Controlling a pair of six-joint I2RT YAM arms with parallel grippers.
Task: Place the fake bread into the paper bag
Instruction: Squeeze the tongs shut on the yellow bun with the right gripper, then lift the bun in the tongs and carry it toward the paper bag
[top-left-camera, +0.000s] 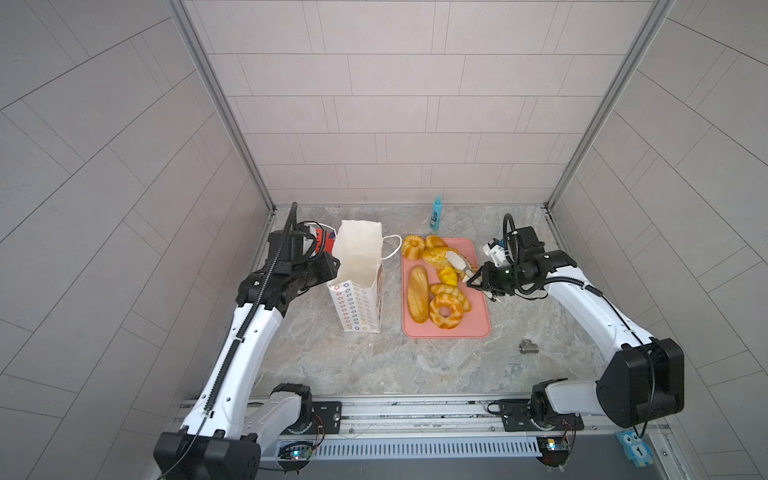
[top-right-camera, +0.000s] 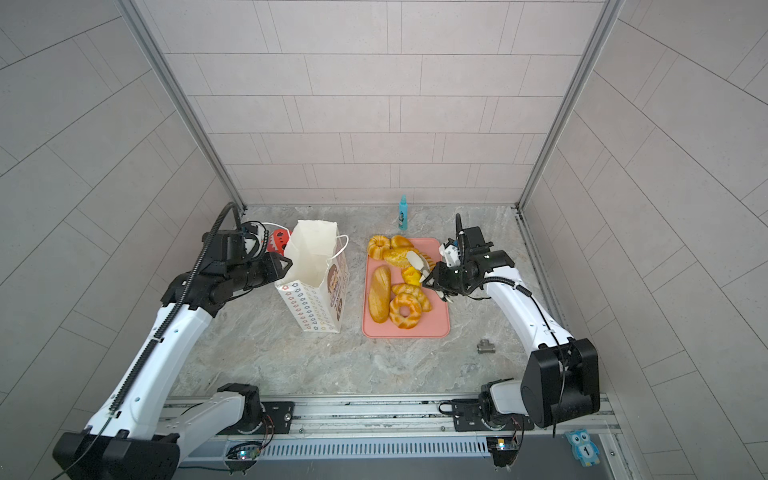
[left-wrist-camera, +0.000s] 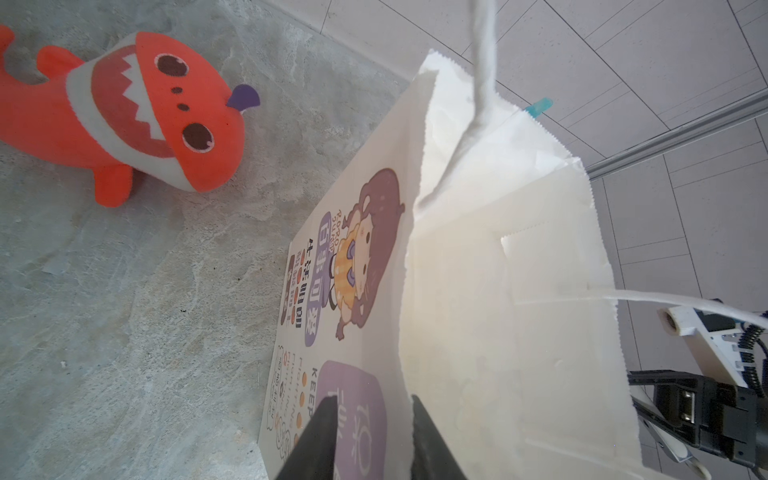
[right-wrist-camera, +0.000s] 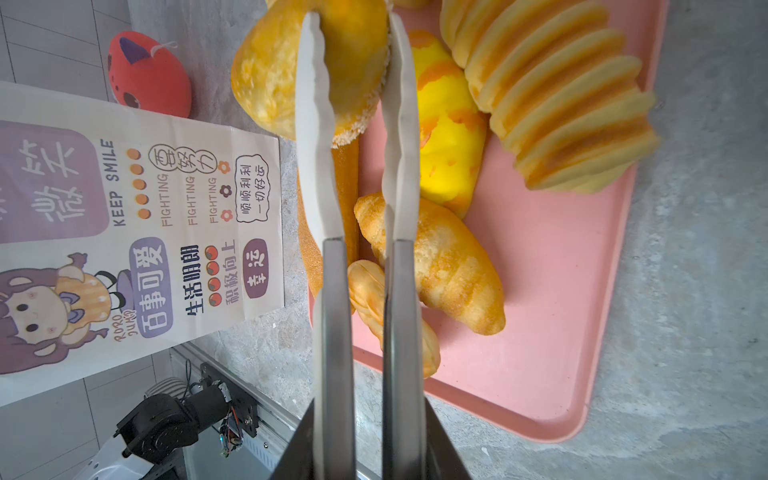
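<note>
The paper bag's rim (left-wrist-camera: 400, 352) is between the open fingers of my left gripper, so that gripper should pinch the rim (left-wrist-camera: 397, 404) and hold the bag steady before my right gripper lowers the oval bun.
The white paper bag (top-left-camera: 357, 266) (top-right-camera: 311, 270) stands upright and open, left of the tray. My left gripper (top-left-camera: 332, 266) (left-wrist-camera: 372, 401) is at the bag's left rim. It is open, with one dark finger outside on the printed face and the other inside the bag (left-wrist-camera: 498, 291). Several golden fake breads lie on the pink tray (top-left-camera: 473, 324): a long loaf (top-left-camera: 417, 299), a braided ring (top-left-camera: 445, 311) and a fluted ring (top-left-camera: 411, 246). My right gripper (top-left-camera: 453, 258) (right-wrist-camera: 352, 18) holds white-tipped tongs shut on an oval bun (top-left-camera: 434, 257) (right-wrist-camera: 270, 70) at the back of the tray.
A red-orange shark toy (left-wrist-camera: 137, 112) lies behind the bag on its left. At the back wall stands a blue bottle (top-left-camera: 436, 212). A small metal fitting (top-left-camera: 528, 346) sits on the marble top right of the tray. A blue owl tag (top-left-camera: 633, 451) is by the front rail.
</note>
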